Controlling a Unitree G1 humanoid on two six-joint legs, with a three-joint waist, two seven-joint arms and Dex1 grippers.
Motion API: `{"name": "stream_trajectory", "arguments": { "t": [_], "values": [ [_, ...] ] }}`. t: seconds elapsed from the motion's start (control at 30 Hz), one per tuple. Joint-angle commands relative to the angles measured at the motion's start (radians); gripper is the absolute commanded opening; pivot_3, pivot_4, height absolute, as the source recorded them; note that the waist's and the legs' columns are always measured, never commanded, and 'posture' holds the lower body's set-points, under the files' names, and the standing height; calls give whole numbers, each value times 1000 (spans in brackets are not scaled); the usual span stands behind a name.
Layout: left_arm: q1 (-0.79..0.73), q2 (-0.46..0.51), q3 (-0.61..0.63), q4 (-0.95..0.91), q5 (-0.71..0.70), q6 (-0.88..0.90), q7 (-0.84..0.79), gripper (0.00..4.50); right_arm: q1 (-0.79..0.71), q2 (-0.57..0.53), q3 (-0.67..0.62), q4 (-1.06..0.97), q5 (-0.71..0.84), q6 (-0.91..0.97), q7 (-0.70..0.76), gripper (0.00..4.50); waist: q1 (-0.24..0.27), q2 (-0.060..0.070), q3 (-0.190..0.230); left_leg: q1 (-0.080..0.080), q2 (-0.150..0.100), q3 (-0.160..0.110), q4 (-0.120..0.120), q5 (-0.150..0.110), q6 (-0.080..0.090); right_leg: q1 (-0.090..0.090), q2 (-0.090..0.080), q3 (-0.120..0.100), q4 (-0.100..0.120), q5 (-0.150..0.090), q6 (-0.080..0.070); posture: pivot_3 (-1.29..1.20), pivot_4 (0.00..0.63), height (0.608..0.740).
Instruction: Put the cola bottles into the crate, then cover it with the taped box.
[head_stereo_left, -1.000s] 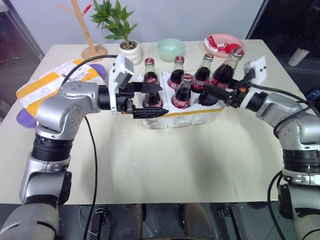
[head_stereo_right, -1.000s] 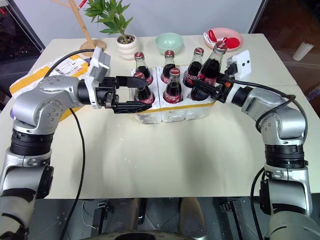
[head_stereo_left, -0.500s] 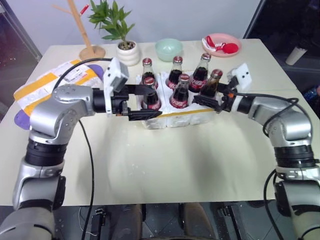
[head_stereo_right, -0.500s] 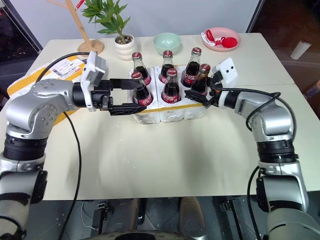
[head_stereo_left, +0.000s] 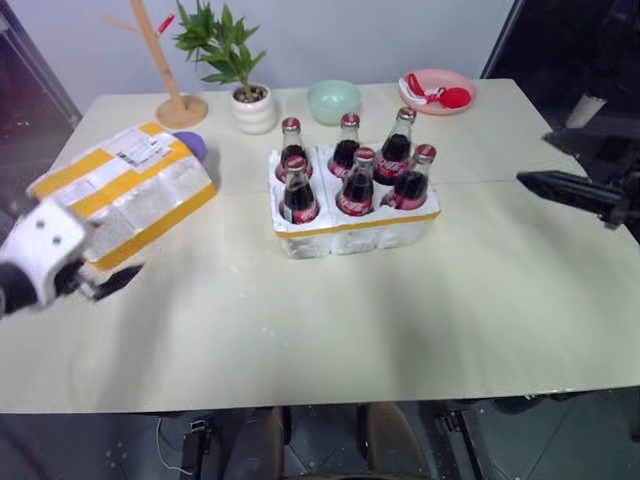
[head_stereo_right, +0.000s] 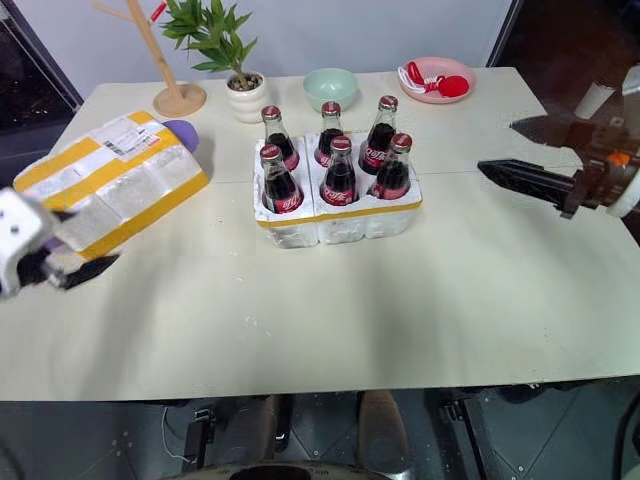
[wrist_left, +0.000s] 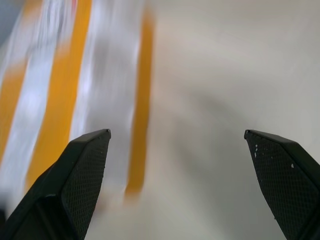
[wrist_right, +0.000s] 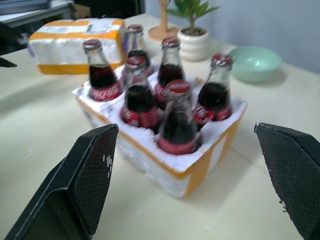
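The purple object (head_stereo_left: 192, 146) juts from the taped box's far end (head_stereo_left: 174, 146), so the purple object will ride along when I lift the box.
Several cola bottles (head_stereo_left: 357, 185) with red caps stand upright in the holes of the crate (head_stereo_left: 352, 232), a low white foam tray with a yellow band, at mid-table. To its left lies the taped box (head_stereo_left: 125, 190), white foam with yellow bands and a label on top. My left gripper (head_stereo_left: 112, 282) hovers at the table's left edge, just in front of the taped box (wrist_left: 75, 90), open and holding nothing. My right gripper (head_stereo_right: 497, 147) hangs open and empty to the right of the crate (wrist_right: 200, 167), pointing toward it.
Along the far edge stand a wooden stand (head_stereo_left: 180, 105), a potted plant (head_stereo_left: 248, 95), a green bowl (head_stereo_left: 333, 100) and a pink plate (head_stereo_left: 440, 90) with red items. A purple object (head_stereo_left: 192, 145) peeks out behind the taped box.
My right gripper set the last bottle into the crate, opened and drew back to the right. My left gripper swung away from the crate to the left, near the taped box.
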Motion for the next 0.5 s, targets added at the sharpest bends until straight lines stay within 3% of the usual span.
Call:
{"name": "stream_trajectory", "arguments": {
  "t": [0.03, 0.3, 0.5],
  "values": [
    [-41, 12, -73, 171, 192, -167, 197, 4500, -45, -37, -7, -24, 50, -17, 52, 4471, 14, 0, 0, 0, 0, 0, 0, 0, 0, 0, 0, 0, 0, 0, 0, 0, 150, 739],
    [-317, -11, -380, 616, 396, -413, 430, 4500, -92, -37, -4, -57, 105, 15, 20, 4471, 23, -2, -1, -3, 0, 1, -1, 0, 0, -4, -1, 0, 0, 3, 5, 0, 150, 739],
    [-586, -24, -535, 1001, 481, -547, 564, 4500, -66, -38, -72, -98, 156, 53, -36, 4471, 22, -2, -1, -3, 0, 1, -2, 0, 0, -4, -1, -1, 2, 3, 6, 0, 150, 739]
  ]
}}
